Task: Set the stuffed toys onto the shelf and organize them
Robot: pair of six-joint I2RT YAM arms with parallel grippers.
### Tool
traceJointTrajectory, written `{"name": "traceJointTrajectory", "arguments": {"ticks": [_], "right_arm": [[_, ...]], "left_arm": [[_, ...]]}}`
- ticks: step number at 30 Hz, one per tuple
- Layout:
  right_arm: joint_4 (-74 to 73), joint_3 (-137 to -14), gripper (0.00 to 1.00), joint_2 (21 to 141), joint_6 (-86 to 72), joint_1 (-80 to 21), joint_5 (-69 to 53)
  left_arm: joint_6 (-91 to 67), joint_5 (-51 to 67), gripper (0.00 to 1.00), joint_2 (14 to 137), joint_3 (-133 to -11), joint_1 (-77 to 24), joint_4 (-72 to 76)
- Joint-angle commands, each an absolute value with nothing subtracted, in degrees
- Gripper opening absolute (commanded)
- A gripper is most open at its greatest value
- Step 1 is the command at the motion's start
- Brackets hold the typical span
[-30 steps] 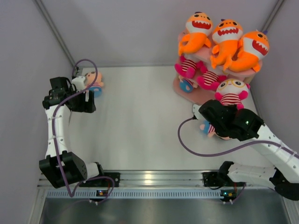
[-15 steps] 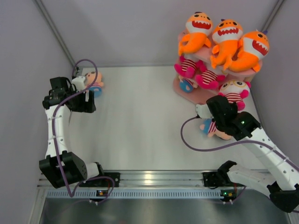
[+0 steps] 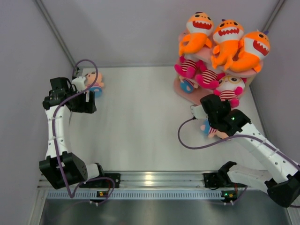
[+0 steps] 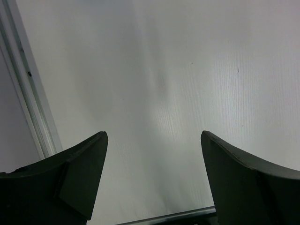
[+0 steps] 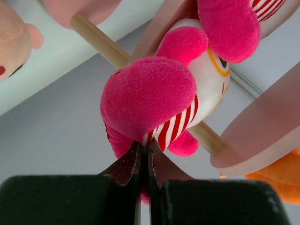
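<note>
The white-faced striped doll's head (image 5: 210,86) is pointing into the gap above the middle board (image 5: 153,36). My right gripper should go on pushing until the doll's body rests there, and then let go.
The pink shelf (image 3: 185,96) stands at the back right. Three orange sharks (image 3: 227,40) lie on its top board and two striped dolls (image 3: 199,72) on the middle board. A blue-bodied doll (image 3: 187,86) sits on the bottom board. My right gripper (image 3: 224,101) is shut on a white-faced striped doll (image 3: 228,88) and holds it at the shelf's front edge. In the right wrist view my right gripper (image 5: 145,150) pinches the doll (image 5: 154,93) by its striped body, against a wooden post (image 5: 101,42). My left gripper (image 3: 86,101) is open and empty, and its wrist view shows only bare table.
A pink-faced doll with a blue body (image 3: 94,80) lies at the back left beside my left gripper. Another pink-faced doll (image 3: 208,127) lies on the table under my right arm. Grey walls close in the table at the back and on both sides.
My right gripper has carried the striped doll back and a little left, up against the shelf. The left arm has not moved.
</note>
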State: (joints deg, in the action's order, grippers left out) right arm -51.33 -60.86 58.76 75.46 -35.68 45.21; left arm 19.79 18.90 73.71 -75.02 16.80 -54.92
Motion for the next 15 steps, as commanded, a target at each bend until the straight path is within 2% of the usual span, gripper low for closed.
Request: {"name": "traceJointTrajectory", "arguments": {"ticks": [1,15], "right_arm": [[-47.3,-64.0,0.00,59.7,78.0,-34.4,44.9],[-39.5,-64.2,0.00,63.8,81.5,-29.1,43.2]], "left_arm": [[20.7,20.7,0.86,73.2,-76.0,16.7,-54.7],[21.0,21.1,0.86,73.2,-75.5,16.7,-54.7]]}}
